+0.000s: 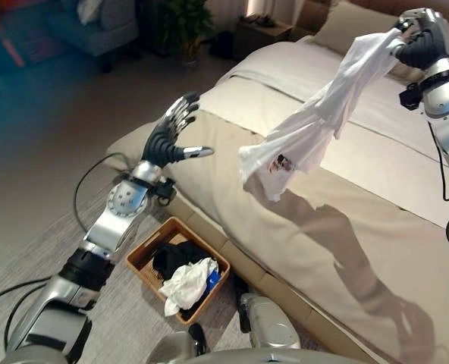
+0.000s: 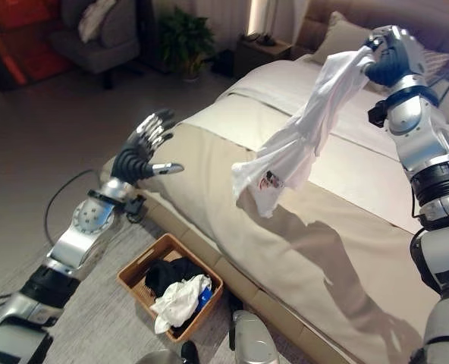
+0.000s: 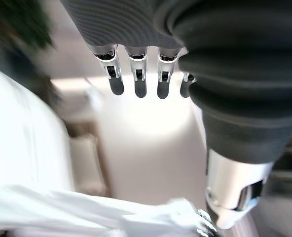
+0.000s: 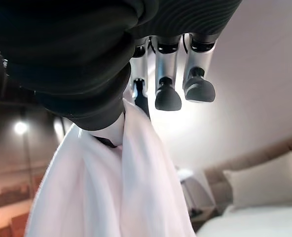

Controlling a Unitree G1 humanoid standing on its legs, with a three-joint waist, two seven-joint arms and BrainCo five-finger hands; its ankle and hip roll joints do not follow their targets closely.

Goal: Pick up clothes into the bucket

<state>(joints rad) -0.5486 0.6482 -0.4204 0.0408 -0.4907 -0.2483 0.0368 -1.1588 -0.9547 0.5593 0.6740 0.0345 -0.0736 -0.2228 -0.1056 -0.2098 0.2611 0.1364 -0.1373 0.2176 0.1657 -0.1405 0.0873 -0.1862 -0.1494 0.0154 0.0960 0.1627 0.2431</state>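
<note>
The white shirt [image 1: 304, 135] hangs in limp folds [image 1: 346, 89]. It will sink into a loose pile over the black garment when I lower it.
A white shirt [image 1: 315, 125] with a small print hangs in the air above the bed, pinched at its top by my right hand [image 1: 422, 42], which is raised high at the far right. In the right wrist view the white cloth [image 4: 116, 182] drapes down from the curled fingers [image 4: 168, 96]. My left hand [image 1: 171, 133] is held up open over the bed's near corner, fingers spread, left of the shirt and apart from it. On the floor beside the bed stands the brown basket [image 1: 145, 254], holding a black garment [image 1: 175, 258] and a white one [image 1: 186, 284].
The beige bed [image 1: 285, 227] takes up the right half, with white sheets and a pillow [image 1: 353, 23] at its head. An armchair [image 1: 95, 26], a plant [image 1: 186, 26] and a nightstand [image 1: 262, 30] stand at the back.
</note>
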